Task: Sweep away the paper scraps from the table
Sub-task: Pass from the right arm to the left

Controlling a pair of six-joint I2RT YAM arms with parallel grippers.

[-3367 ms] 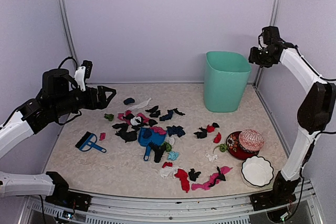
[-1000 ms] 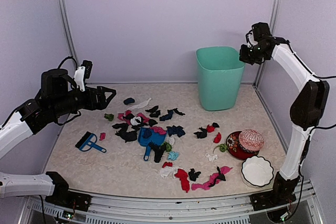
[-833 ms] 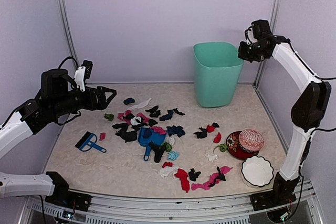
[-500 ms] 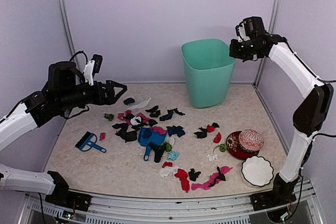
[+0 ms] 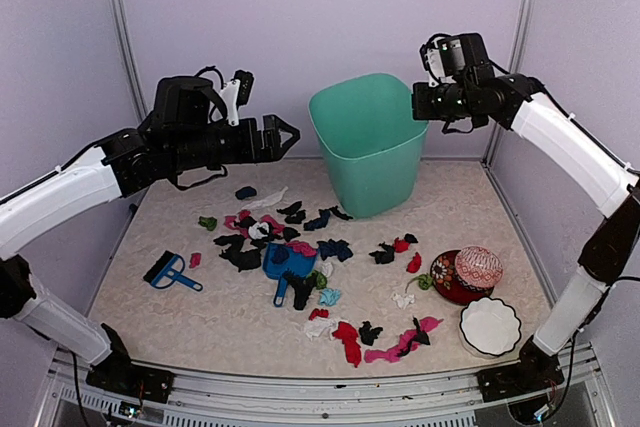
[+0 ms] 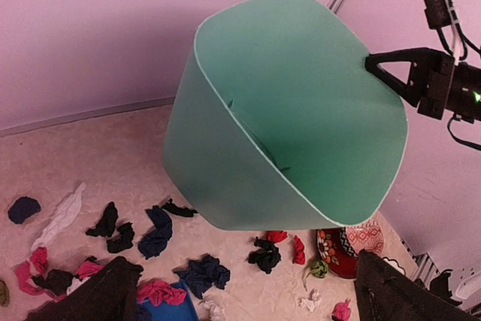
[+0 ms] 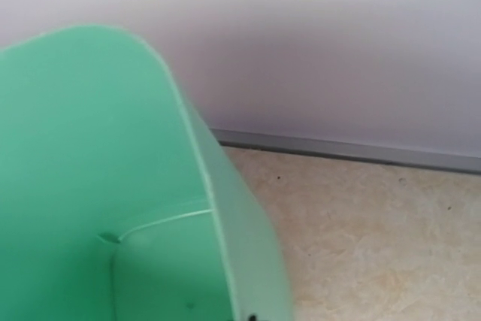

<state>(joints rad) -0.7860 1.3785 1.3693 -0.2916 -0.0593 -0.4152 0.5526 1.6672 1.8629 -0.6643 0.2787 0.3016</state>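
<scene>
My left gripper will carry the green bin (image 5: 374, 175) by the rim, and the bin will stay tipped because it hangs tilted from one side of its rim (image 5: 421, 121).
Paper scraps (image 5: 334, 248) in black, pink, red, navy and white lie scattered over the middle of the table (image 5: 230, 322); the left wrist view shows some too (image 6: 265, 254). My right gripper (image 5: 420, 103) is shut on the rim of a green bin (image 5: 368, 152), which hangs tilted above the table's back with its mouth towards the left arm. The left gripper (image 5: 286, 135) is raised just left of the bin, open and holding nothing. Its fingers frame the bin (image 6: 301, 110) in the left wrist view. The right wrist view shows the bin at its left.
A blue dustpan (image 5: 285, 265) lies among the scraps and a blue brush (image 5: 170, 271) lies at the left. At the front right a red-patterned bowl (image 5: 447, 285) holds a ball (image 5: 478, 265), beside a white bowl (image 5: 490, 325). Pale walls surround the table.
The right arm has carried the bin up and leftward from the back right corner, tilting it. The left arm has risen and swung right towards the bin, staying open.
</scene>
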